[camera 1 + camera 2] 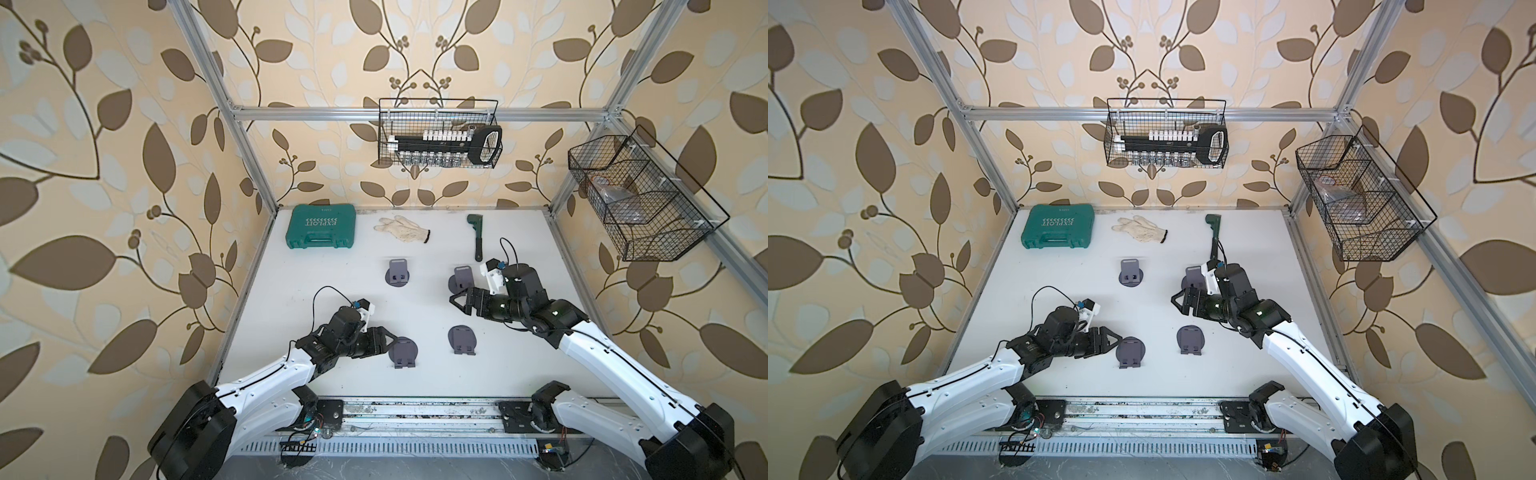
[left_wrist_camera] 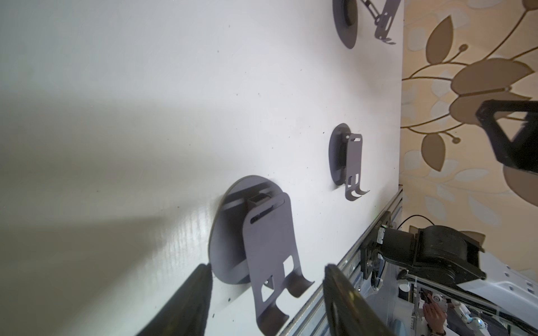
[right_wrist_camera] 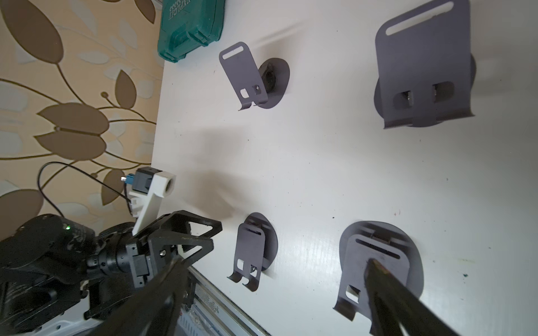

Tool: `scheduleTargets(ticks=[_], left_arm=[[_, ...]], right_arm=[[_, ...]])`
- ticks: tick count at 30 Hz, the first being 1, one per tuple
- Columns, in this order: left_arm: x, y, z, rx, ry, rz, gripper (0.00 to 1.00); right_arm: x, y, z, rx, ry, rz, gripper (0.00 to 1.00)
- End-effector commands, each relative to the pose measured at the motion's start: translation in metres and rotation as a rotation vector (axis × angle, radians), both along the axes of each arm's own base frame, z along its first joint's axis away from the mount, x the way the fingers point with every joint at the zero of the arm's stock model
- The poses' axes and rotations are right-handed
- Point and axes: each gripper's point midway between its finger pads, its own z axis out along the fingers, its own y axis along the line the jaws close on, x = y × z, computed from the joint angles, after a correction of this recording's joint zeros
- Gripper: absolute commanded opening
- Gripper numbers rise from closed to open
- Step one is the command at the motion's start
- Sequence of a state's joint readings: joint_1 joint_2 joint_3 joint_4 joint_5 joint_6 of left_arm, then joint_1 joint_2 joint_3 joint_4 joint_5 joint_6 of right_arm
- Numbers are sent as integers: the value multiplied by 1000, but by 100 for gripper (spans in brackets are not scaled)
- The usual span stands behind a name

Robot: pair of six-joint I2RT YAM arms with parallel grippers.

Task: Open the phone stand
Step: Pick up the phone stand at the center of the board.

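Note:
My right gripper needs to take the phone stand by its opposite edge (image 1: 415, 350), so I should first lift up the phone stand, which lies folded down on its base (image 1: 404, 356) by my left gripper.
Several grey phone stands sit on the white table (image 1: 332, 299). The two far ones (image 1: 398, 272) (image 1: 461, 279) have their plates raised. The two near ones (image 1: 402, 351) (image 1: 462, 338) lie folded down on their round bases. My left gripper (image 1: 392, 338) is open, low at the near left stand (image 2: 262, 247). Its fingers (image 2: 201, 279) are still just short of that stand, off to its left, one tip near the base's edge. My right gripper (image 1: 455, 301) is open and empty, hovering in front of the far right stand (image 3: 425, 67). One of its fingers (image 3: 378, 279) hides part of the near right stand (image 3: 378, 250).
At the back lie a green tool case (image 1: 321, 226), a white glove (image 1: 402, 228) and a green pipe wrench (image 1: 477, 237). Wire baskets hang on the back wall (image 1: 438, 133) and the right wall (image 1: 640, 199). A metal rail (image 1: 415, 409) runs along the front edge.

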State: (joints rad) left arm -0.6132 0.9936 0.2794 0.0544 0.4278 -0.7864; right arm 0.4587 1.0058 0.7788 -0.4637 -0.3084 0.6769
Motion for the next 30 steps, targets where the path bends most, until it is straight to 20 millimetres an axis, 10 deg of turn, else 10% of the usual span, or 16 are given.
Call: scheduleTargets(ticks=[1,30], left_arm=[[6,-12,15,-88,-71,-42,61],[13,-26,-12,-72,-16,-96,47]], right_arm=[[3,13,8,70,-22,38,90],[13,22,-5,53,38,54,87]])
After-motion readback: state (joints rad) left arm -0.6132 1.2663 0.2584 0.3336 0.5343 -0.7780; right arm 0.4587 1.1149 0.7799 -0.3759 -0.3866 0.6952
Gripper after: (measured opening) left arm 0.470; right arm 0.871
